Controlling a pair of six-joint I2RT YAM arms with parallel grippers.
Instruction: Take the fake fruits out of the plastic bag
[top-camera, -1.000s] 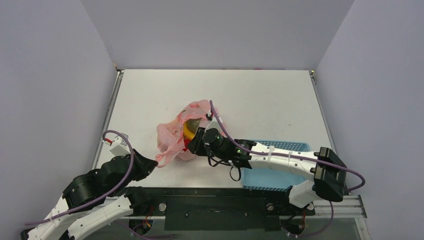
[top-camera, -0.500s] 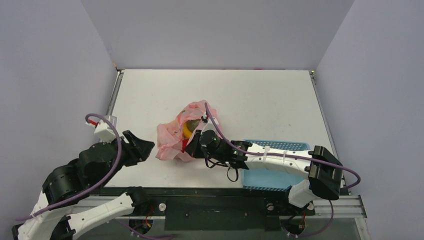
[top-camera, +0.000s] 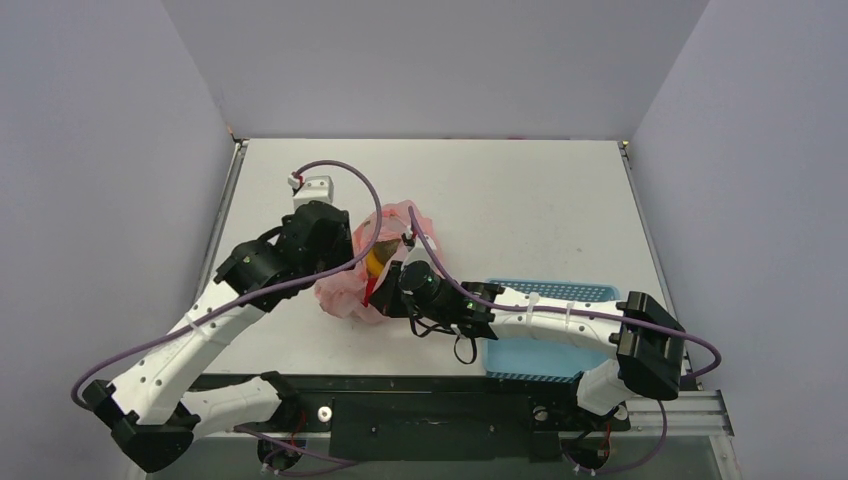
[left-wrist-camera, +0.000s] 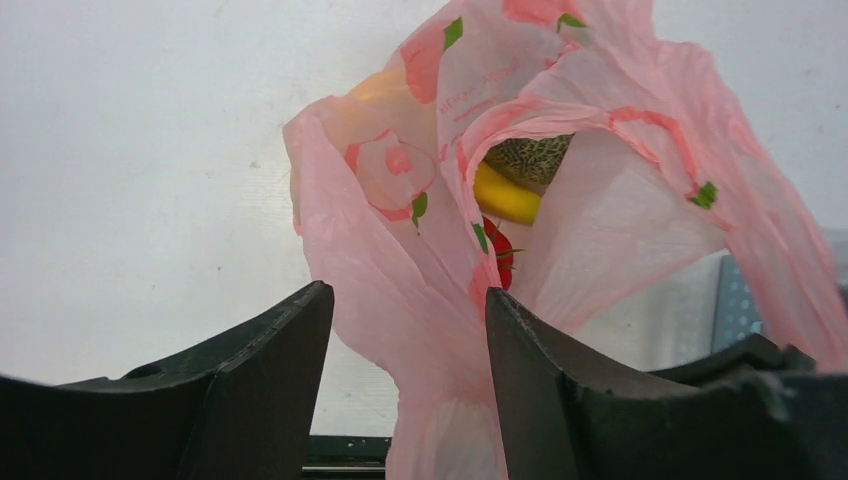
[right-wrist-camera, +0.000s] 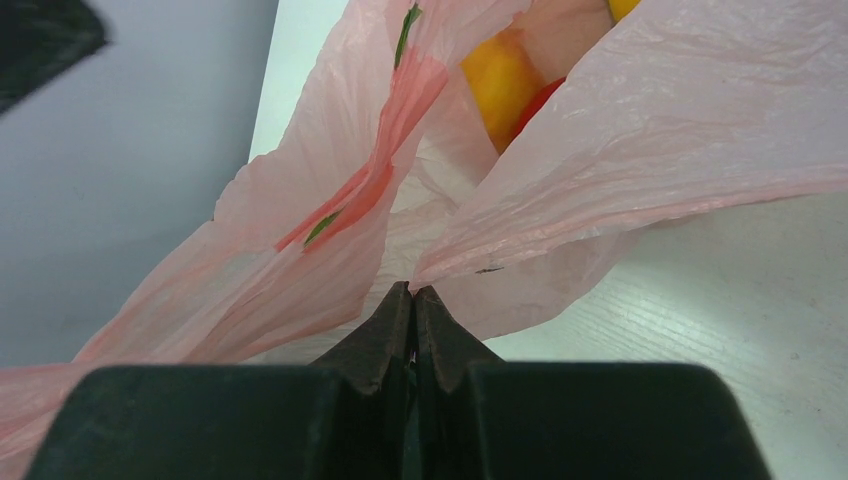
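A loose film fold (left-wrist-camera: 440, 275) half covers the red tomato, so the pink plastic bag (top-camera: 342, 296) will open out and show the tomato when the robot pulls the fold.
The pink plastic bag (top-camera: 345, 280) lies crumpled mid-table with its mouth gaping. Inside show the netted melon (left-wrist-camera: 530, 158), a yellow banana (left-wrist-camera: 505, 197) and the red tomato (left-wrist-camera: 500, 255); an orange peach (left-wrist-camera: 385, 85) glows through the film. My left gripper (left-wrist-camera: 408, 295) stands open, and a fold of the bag's left side hangs between its fingers. It comes in at the bag's left side in the top view (top-camera: 335, 268). My right gripper (right-wrist-camera: 413, 290) is shut, its tips pinching the bag's near edge (top-camera: 385, 290). Yellow and red fruit (right-wrist-camera: 495, 80) show beyond it.
A blue perforated basket (top-camera: 560, 292) sits at the near right, partly under my right forearm. The table's near rail lies just below the bag in the left wrist view. Grey walls close in the table on both sides and the back.
My left arm swung from the near-left corner up to the bag and its gripper opened around the bag's left fold. My right gripper closed fully on the bag's edge.
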